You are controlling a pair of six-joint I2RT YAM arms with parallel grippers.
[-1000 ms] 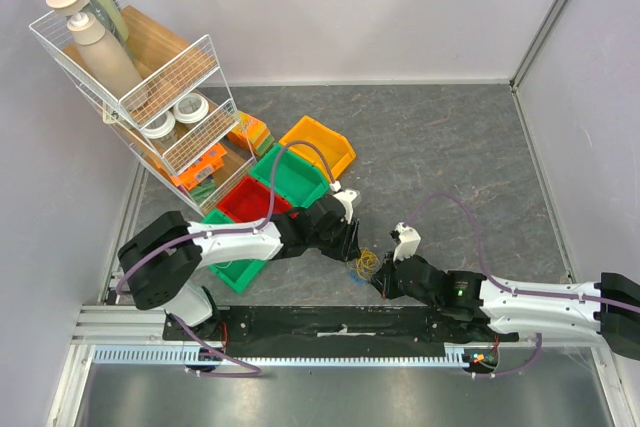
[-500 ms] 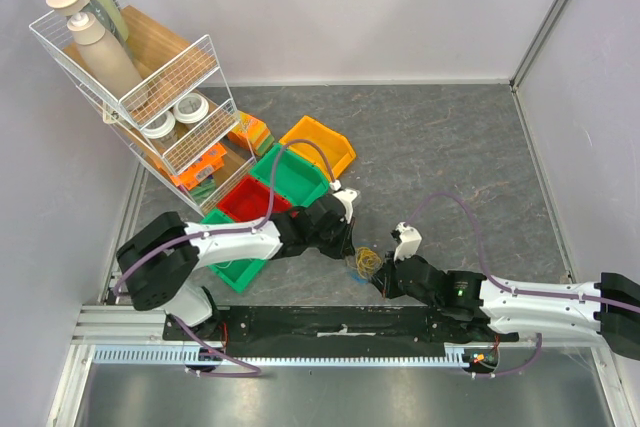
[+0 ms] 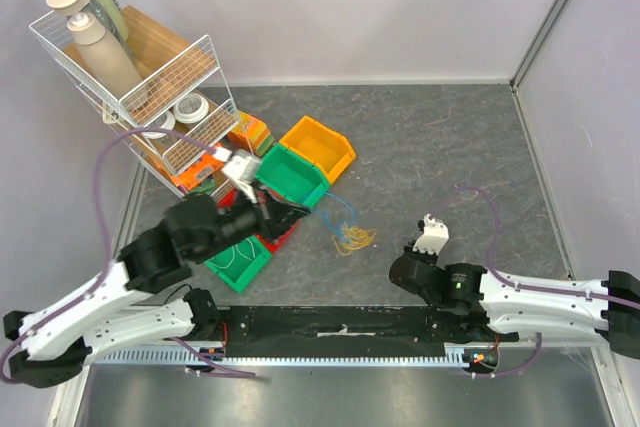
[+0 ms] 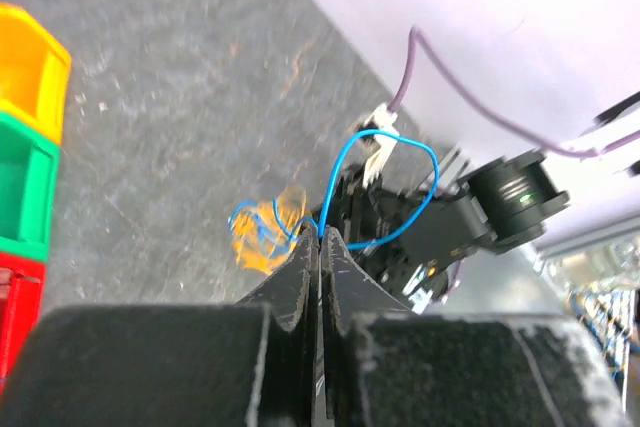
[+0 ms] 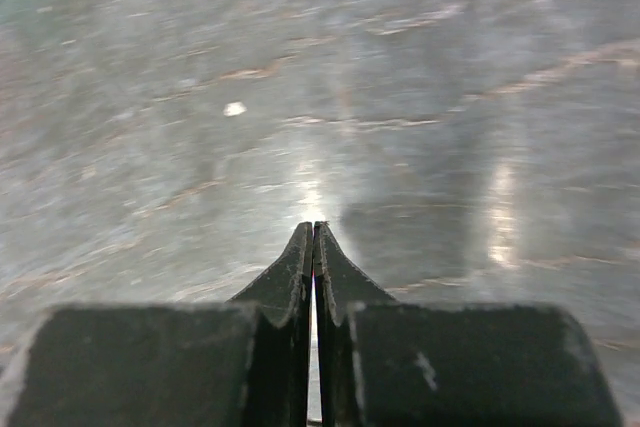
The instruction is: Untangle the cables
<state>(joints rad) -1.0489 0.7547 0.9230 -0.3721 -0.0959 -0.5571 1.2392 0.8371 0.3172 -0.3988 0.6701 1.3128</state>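
Observation:
My left gripper should pull the blue cable clear, because the cable trails from it into the yellow tangle (image 3: 356, 238). It should then bring the blue cable's hanging loop (image 3: 347, 213) to my right gripper.
The cables (image 3: 352, 238) lie as a small yellow tangle on the grey table, with a blue strand (image 3: 340, 209) rising from it toward the left. My left gripper (image 3: 305, 211) is raised above the bins and is shut on that blue strand. In the left wrist view the blue strand (image 4: 385, 185) loops out from the shut left gripper (image 4: 320, 234), and the yellow tangle (image 4: 262, 235) lies beyond it. My right gripper (image 3: 400, 272) sits low to the right of the tangle, apart from it. In the right wrist view the right gripper (image 5: 313, 228) is shut over blurred bare table.
An orange bin (image 3: 318, 147), a green bin (image 3: 290, 175), a red bin (image 3: 280, 232) and another green bin (image 3: 238, 262) stand left of the tangle. A tilted wire rack (image 3: 150, 97) with bottles fills the back left. Walls close in the table's far and right sides.
My left gripper shut on the blue strand, then rose and pulled back left, dragging the tangle up and left. The right gripper drew away from the tangle to the right.

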